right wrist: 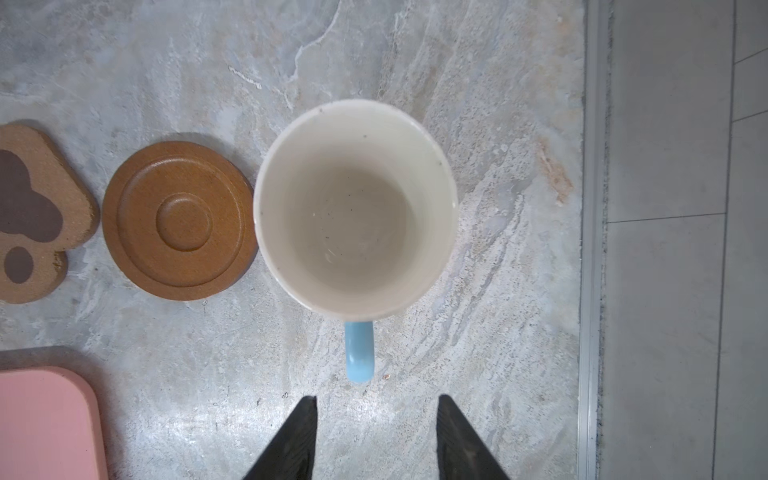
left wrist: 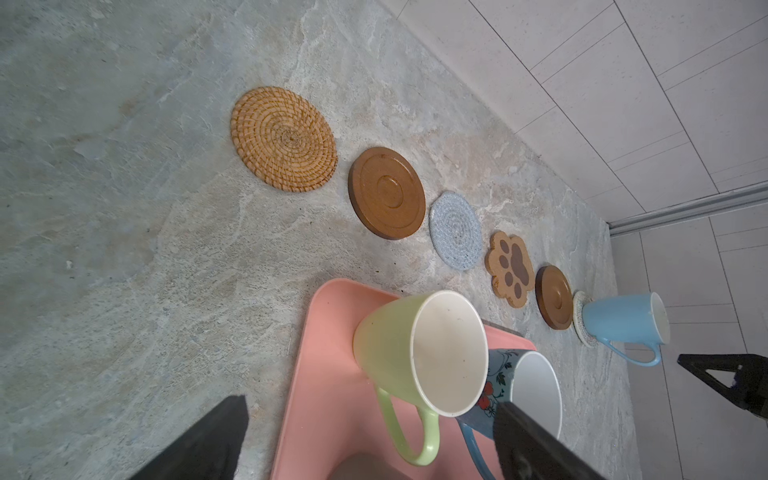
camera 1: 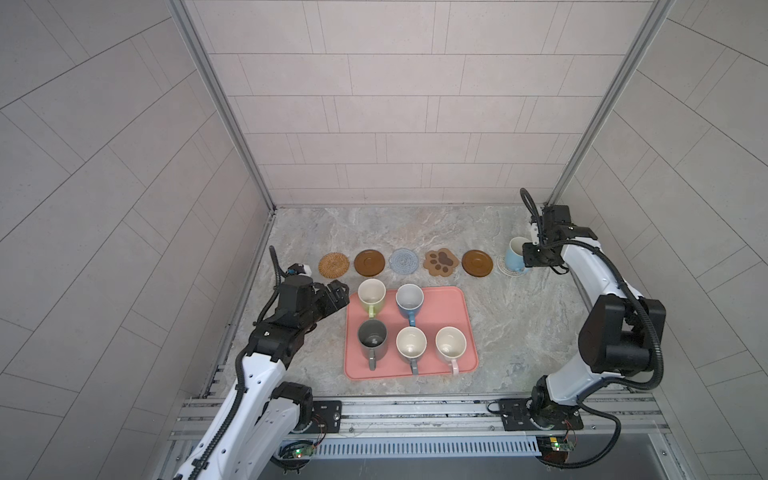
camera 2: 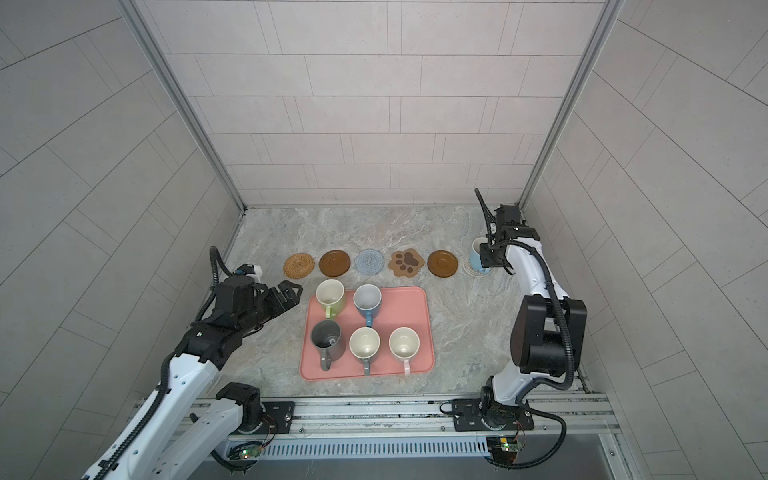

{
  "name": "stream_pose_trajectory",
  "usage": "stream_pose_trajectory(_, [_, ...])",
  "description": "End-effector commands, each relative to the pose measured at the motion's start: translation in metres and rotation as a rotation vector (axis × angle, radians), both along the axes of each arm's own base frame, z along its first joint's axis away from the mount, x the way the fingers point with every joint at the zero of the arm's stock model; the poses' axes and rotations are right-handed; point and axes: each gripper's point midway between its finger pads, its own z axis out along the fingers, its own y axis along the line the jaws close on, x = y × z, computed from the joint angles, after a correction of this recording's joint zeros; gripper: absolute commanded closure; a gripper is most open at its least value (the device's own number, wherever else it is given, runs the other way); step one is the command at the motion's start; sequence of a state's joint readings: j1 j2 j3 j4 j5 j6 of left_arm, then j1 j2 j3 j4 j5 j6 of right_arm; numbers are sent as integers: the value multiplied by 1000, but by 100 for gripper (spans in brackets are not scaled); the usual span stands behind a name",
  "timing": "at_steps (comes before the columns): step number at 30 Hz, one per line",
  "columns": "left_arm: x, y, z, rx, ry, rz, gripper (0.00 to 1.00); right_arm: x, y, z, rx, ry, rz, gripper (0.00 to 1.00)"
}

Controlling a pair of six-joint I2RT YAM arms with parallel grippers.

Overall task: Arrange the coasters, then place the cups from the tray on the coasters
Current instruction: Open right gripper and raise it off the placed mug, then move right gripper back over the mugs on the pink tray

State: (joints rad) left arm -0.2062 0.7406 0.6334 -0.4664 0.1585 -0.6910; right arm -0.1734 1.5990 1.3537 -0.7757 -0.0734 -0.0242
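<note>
My right gripper is free to keep moving toward the blue cup's handle (camera 1: 412, 319) until its fingers can close there, as the tray's corner (camera 1: 446, 304) beside the blue cup is empty.
Six coasters lie in a row behind the salmon tray (camera 1: 457, 316): rattan (camera 1: 333, 264), wooden disc (camera 1: 369, 262), blue-grey crochet (camera 1: 404, 261), paw (camera 1: 441, 262), second wooden disc (camera 1: 477, 262) and beige crochet (camera 1: 503, 268). A light blue cup (camera 1: 515, 254) stands on the beige one. My right gripper (right wrist: 376, 405) hangs open just off its handle (right wrist: 359, 351), holding nothing. On the tray stand the light green (camera 1: 371, 295), blue (camera 1: 409, 300), dark grey (camera 1: 372, 338), grey-handled (camera 1: 411, 347) and pink-handled (camera 1: 450, 344) cups. My left gripper (camera 1: 338, 291) is open beside the green cup (left wrist: 419, 353).
Tiled walls close in the marble table at the back and both sides. A metal corner rail (right wrist: 592, 249) runs close to the right of the light blue cup. Aluminium rails with the arm bases (camera 1: 415, 415) line the front edge.
</note>
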Motion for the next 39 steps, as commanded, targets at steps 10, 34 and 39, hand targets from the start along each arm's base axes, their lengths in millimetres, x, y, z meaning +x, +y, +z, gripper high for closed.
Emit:
stream_pose_trajectory(10, [1, 3, 11, 24, -6, 7, 0, -21, 52, 57, 58, -90, 18, 49])
stream_pose_trajectory(34, [-7, 3, 15, 24, -4, -1, 0, -76, 239, 71, 100, -109, 206, 49])
stream_pose_trajectory(39, [-8, 3, 12, 16, -1, -2, 0, -86, 281, 57, 87, -83, 248, 49])
